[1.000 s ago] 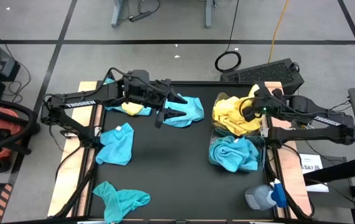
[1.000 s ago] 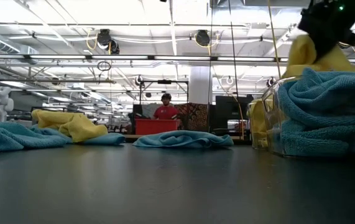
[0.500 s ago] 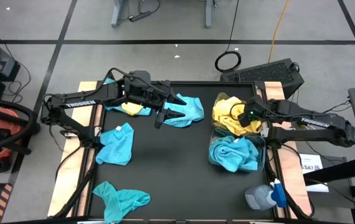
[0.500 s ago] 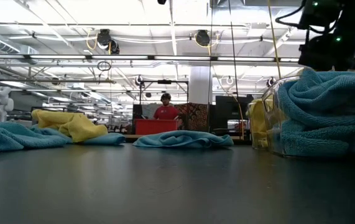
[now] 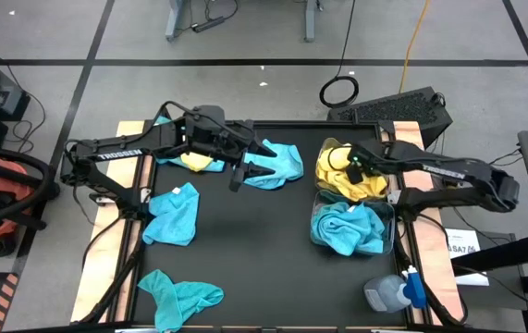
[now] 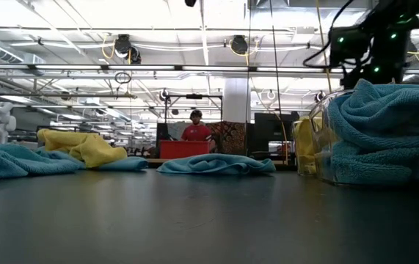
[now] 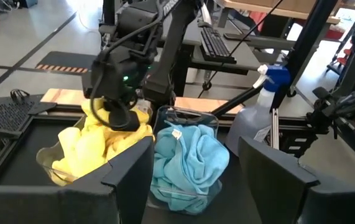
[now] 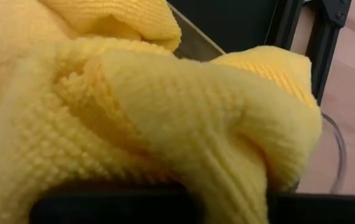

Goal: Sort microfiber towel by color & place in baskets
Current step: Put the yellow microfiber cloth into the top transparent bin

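I should keep lowering the yellow towel (image 5: 368,188) in my right gripper, which is over the far basket's yellow heap (image 5: 331,167), until it rests inside, and then let go.
My right gripper (image 5: 345,166) is down in the far clear basket (image 5: 323,148), shut on a yellow towel (image 8: 165,118) among the yellow towels (image 7: 96,146) heaped there. The near basket (image 7: 189,115) holds teal towels (image 5: 347,229). My left gripper (image 5: 262,157) hangs open above the table's far left part, over a loose teal towel (image 5: 284,165) lying flat, with nothing between its fingers. A loose yellow towel (image 5: 199,163) lies under that arm. Two more teal towels (image 5: 173,215) (image 5: 180,296) lie flat at the left. My right gripper comes at the yellow towel from above, slanting down into the far basket. Yellow cloth (image 8: 133,93) bulges up right in front of its fingers (image 8: 115,205) and hides the place of contact. The towel rests on the yellow heap in the basket.
A grey spray bottle with a blue cap (image 5: 393,291) stands at the near right corner. A black keyboard (image 5: 402,109) sits beyond the far right edge. The middle of the black table (image 5: 245,240) is bare. A person in red (image 6: 195,130) stands far off in the room.
My right gripper has sunk toward the table's left into the far basket and tipped more steeply down, staying shut. The yellow towel that hung below it above the baskets has come down with it onto the yellow heap.
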Tool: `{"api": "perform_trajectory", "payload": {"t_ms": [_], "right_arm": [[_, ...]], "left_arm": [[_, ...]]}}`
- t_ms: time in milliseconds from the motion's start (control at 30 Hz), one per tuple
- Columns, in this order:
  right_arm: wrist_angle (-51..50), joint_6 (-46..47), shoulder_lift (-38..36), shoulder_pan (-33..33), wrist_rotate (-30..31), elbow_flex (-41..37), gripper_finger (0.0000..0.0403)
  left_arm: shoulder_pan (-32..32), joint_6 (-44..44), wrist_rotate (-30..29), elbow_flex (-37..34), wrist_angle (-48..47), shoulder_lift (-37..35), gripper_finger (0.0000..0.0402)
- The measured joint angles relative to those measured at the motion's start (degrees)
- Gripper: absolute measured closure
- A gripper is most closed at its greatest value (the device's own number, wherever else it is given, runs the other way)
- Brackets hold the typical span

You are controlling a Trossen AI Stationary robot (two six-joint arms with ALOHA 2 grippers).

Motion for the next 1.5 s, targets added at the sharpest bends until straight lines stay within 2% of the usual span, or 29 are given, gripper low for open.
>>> {"api": "perform_trajectory", "payload": {"t_ms": [467, 700, 867, 1100, 1500], "right_arm": [[7.2, -5.3, 17.4, -2.4, -2.2, 0.0, 0.0397], [8.2, -7.7, 21.3, -2.4, -3.0, 0.1, 0.0395], [6.7, -8.4, 20.1, -2.4, -3.9, 0.0, 0.0367], [1.5, -8.1, 13.8, -2.4, -4.7, 0.5, 0.0292], [-2.4, -6.5, 1.9, -2.3, -11.4, 8.0, 0.0181]], "left_arm": [[-1.0, 0.0, 0.0, 0.0, -2.4, 0.0, 0.0162], [-1.0, 0.1, 0.0, 0.0, -4.2, 0.0, 0.0162], [-1.0, 0.1, 0.0, 0.0, -5.2, 0.0, 0.0162], [-1.0, 0.1, 0.0, 0.0, -5.1, 0.0, 0.0162], [-1.0, 0.6, 0.0, 0.0, -5.0, 0.0, 0.0162]]}}
